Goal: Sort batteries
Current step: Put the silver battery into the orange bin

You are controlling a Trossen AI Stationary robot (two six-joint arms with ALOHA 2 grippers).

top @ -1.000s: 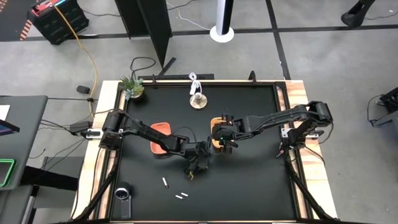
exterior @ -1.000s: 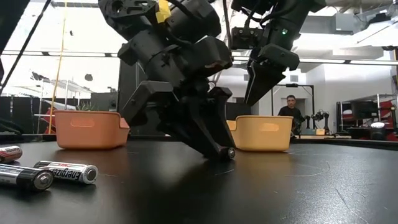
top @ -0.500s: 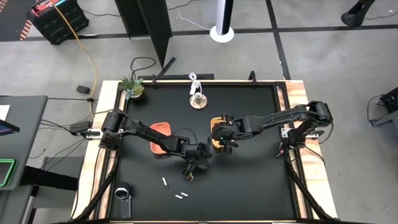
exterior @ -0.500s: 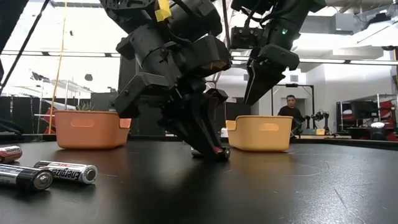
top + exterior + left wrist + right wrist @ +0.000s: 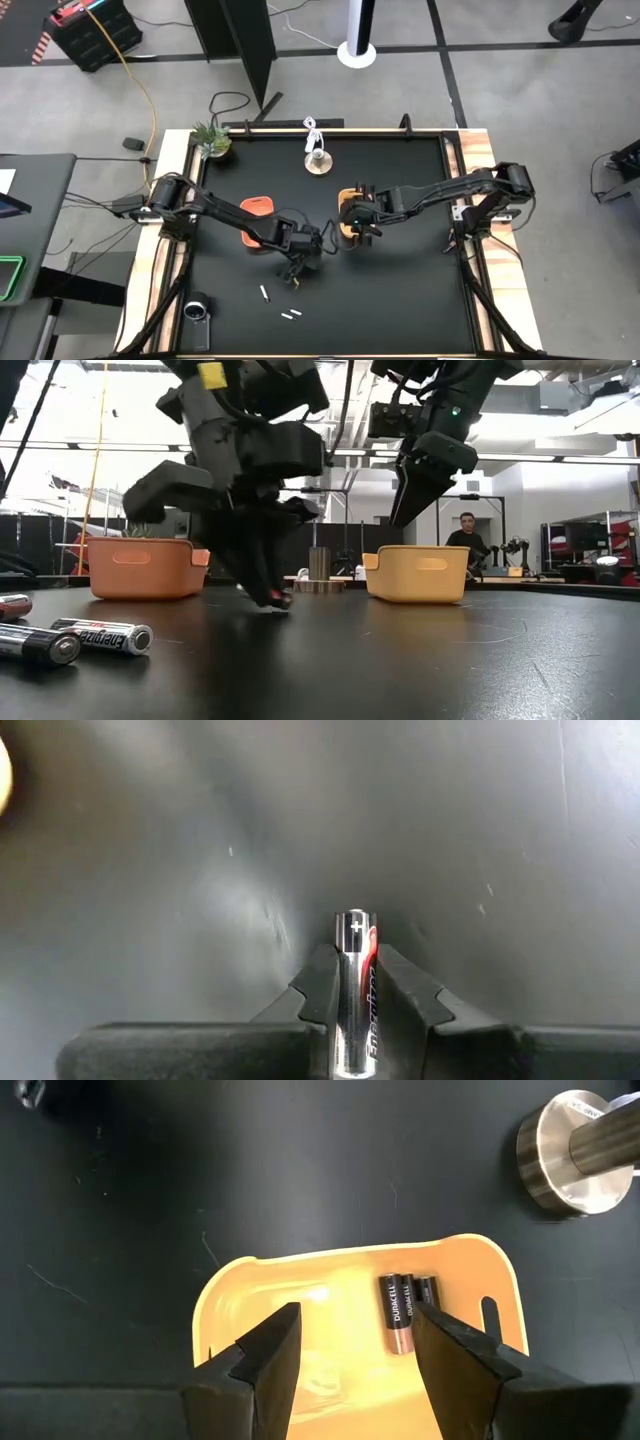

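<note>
I go on carrying my left gripper's Energizer battery until it is over the orange tray, and then let go, because the yellow tray holds Duracell batteries.
A silver-and-black battery with a red band sits in my left gripper, which is shut on it low over the table's middle. My right gripper stands open above the yellow tray, touching nothing. Three dark batteries lie side by side on that tray's floor. The orange tray stands to the left of the yellow one. Three loose batteries lie flat on the table near the front edge, left of my left gripper. My left gripper pinches the battery's long sides between its two fingers. The fingers run along the battery, and its plus end sticks out past the fingertips. They slant down from above. Whether the lower end touches the table, I cannot tell.
A metal post on a round base stands at the far middle, and a small plant at the far left corner. A round dark object sits at the near left. A person is in the room behind.
My left gripper has shut on the battery that lay on the table between its spread fingers. It has then gone toward the table's left edge, taking the battery along. My right gripper has kept still over the yellow tray.
</note>
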